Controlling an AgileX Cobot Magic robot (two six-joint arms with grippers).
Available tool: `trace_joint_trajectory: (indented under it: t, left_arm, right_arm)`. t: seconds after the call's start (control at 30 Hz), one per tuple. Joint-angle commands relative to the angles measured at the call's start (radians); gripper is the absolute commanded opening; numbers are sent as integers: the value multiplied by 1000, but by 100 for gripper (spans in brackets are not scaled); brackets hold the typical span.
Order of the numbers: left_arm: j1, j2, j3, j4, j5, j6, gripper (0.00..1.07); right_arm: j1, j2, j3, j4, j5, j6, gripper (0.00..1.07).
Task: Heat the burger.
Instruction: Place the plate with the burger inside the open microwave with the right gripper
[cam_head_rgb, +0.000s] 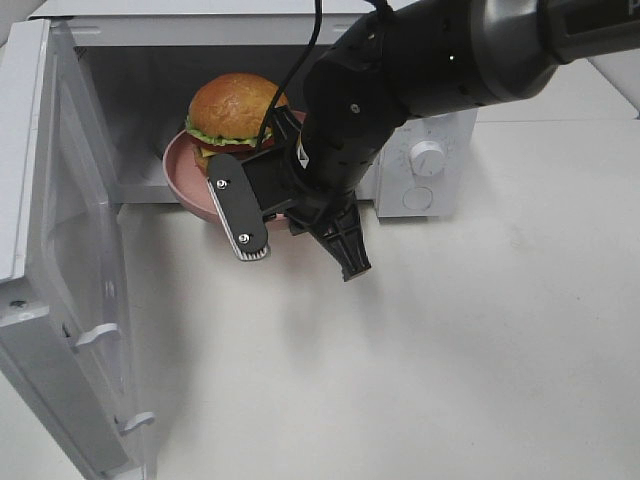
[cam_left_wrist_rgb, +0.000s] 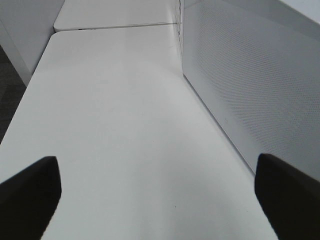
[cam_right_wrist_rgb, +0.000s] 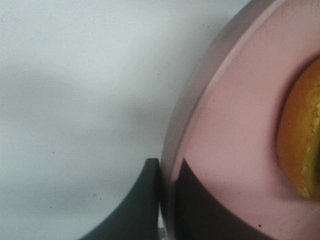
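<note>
My right gripper continues to push until the pink plate's front rim (cam_head_rgb: 190, 201), now hanging outside the open microwave (cam_head_rgb: 140, 125), is inside, as the way in is clear.
The burger (cam_head_rgb: 238, 110), with a golden-brown bun, lettuce and dark filling, sits on the round pink plate (cam_head_rgb: 185, 172) at the mouth of the open microwave (cam_head_rgb: 150, 60). The plate's front rim hangs out over the table. My right gripper (cam_head_rgb: 250, 240) is shut on that rim; in the right wrist view its fingers (cam_right_wrist_rgb: 145, 200) pinch the plate's edge (cam_right_wrist_rgb: 200, 100), with the bun (cam_right_wrist_rgb: 302, 140) beside it. My left gripper (cam_left_wrist_rgb: 157, 195) is open and empty over bare table and does not show in the exterior high view.
The microwave door (cam_head_rgb: 60, 250) stands wide open at the left. A round knob (cam_head_rgb: 428, 158) is on the microwave's front panel at the right. A white dotted panel (cam_left_wrist_rgb: 260, 90) stands close beside my left gripper. White table (cam_head_rgb: 450, 350) spreads in front.
</note>
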Motion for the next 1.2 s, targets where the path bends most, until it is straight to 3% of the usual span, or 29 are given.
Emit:
trace_joint_trajectory:
  t: [0.03, 0.47, 1.2]
  left_arm:
    - [-5, -26, 1, 1, -9, -5, 98]
    - [-5, -26, 1, 2, -9, -5, 98]
    - [-5, -26, 1, 2, -9, -5, 98]
  right_arm:
    - [-5, 5, -39, -16, -51, 27, 0]
    - [-5, 145, -260, -27, 32, 92, 0]
    - [-4, 301, -511, -73, 81, 92, 0]
